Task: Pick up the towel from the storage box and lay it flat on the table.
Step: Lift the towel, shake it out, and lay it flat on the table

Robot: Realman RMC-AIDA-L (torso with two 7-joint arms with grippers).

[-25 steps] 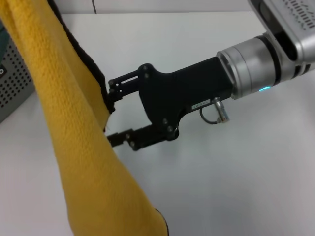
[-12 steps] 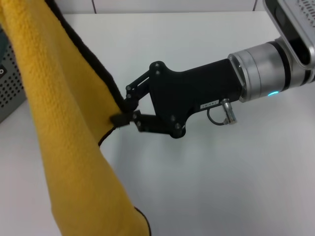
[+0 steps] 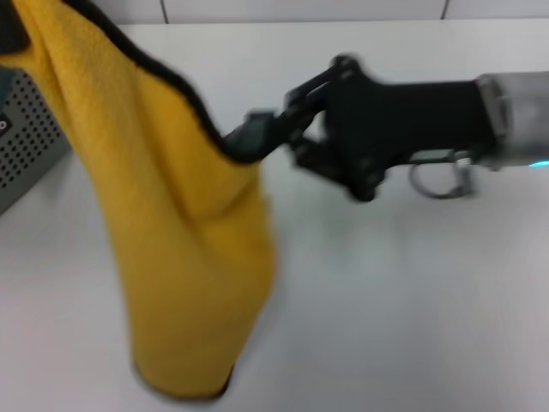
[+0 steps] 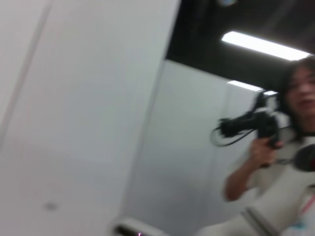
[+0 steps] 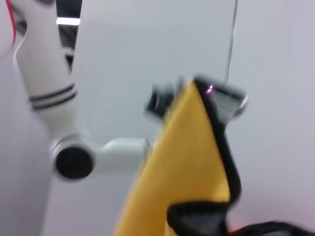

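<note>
Next, my right gripper pulls away from my left gripper to spread the towel before lowering it, because the towel hangs narrow and folded below its slanting black edge [image 3: 176,79].
The mustard-yellow towel [image 3: 180,240] with black edging hangs in the air over the white table [image 3: 412,309]. My right gripper [image 3: 257,137] is shut on the towel's black edge, about a third of the way down, and holds it out to the right. The towel's top runs out of the head view at the upper left. In the right wrist view the towel [image 5: 187,162] hangs by its top corner from my left gripper [image 5: 197,96], which is shut on it. The grey perforated storage box [image 3: 26,146] stands at the left edge, behind the towel.
The left wrist view shows a wall, ceiling lights and a person [image 4: 275,167] holding a camera. My left arm's white links [image 5: 64,123] show beyond the towel in the right wrist view.
My right gripper closed on the towel's black edge, then moved up and to the right, pulling that edge outward. The towel's lower end has lifted and swung.
</note>
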